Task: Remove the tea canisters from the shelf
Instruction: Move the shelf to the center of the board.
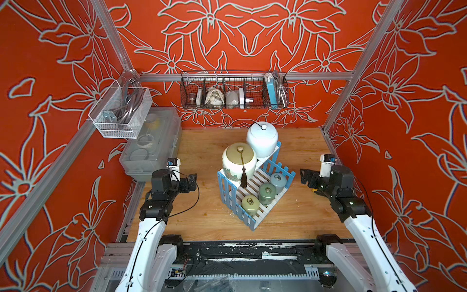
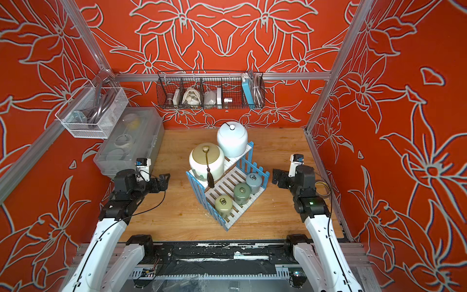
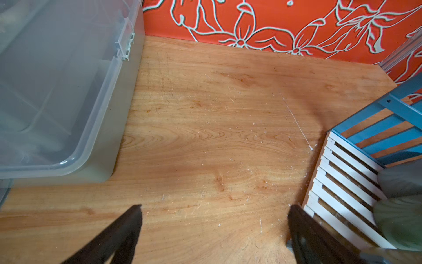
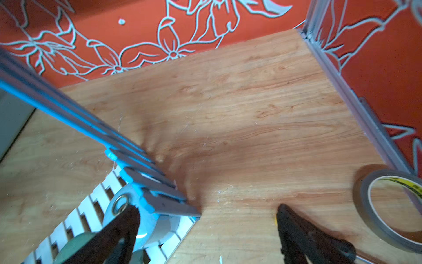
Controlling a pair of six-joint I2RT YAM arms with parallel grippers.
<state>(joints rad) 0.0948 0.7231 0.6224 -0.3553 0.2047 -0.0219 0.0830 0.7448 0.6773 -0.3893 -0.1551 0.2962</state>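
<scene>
The shelf [image 1: 261, 215] is at a slant to the back wall, so the robot's right gripper should first take hold of the shelf's blue side slats [image 1: 290, 178], turn the shelf square and push it back.
The shelf [image 1: 255, 180] [image 2: 227, 182] stands mid-table, turned at an angle. On its upper tier sit the white canister [image 1: 262, 139] and the cream, gold-lidded one [image 1: 238, 161]. The lower tier holds the blue-grey [image 1: 278, 179], green [image 1: 267, 192] and olive [image 1: 250, 204] canisters. My left gripper [image 1: 194, 181] [image 3: 214, 208] is open over bare wood left of the shelf. My right gripper [image 1: 303, 177] [image 4: 207, 208] is open just right of it, empty, one finger [image 4: 127, 219] near the blue-grey canister [image 4: 149, 229].
A clear plastic box [image 1: 151, 141] [image 3: 57, 91] lies at the back left. A tape roll [image 4: 365, 205] [image 2: 323, 188] lies by the right wall under my right arm. A black wire basket [image 1: 233, 91] and a white mesh basket [image 1: 118, 113] hang on the frame.
</scene>
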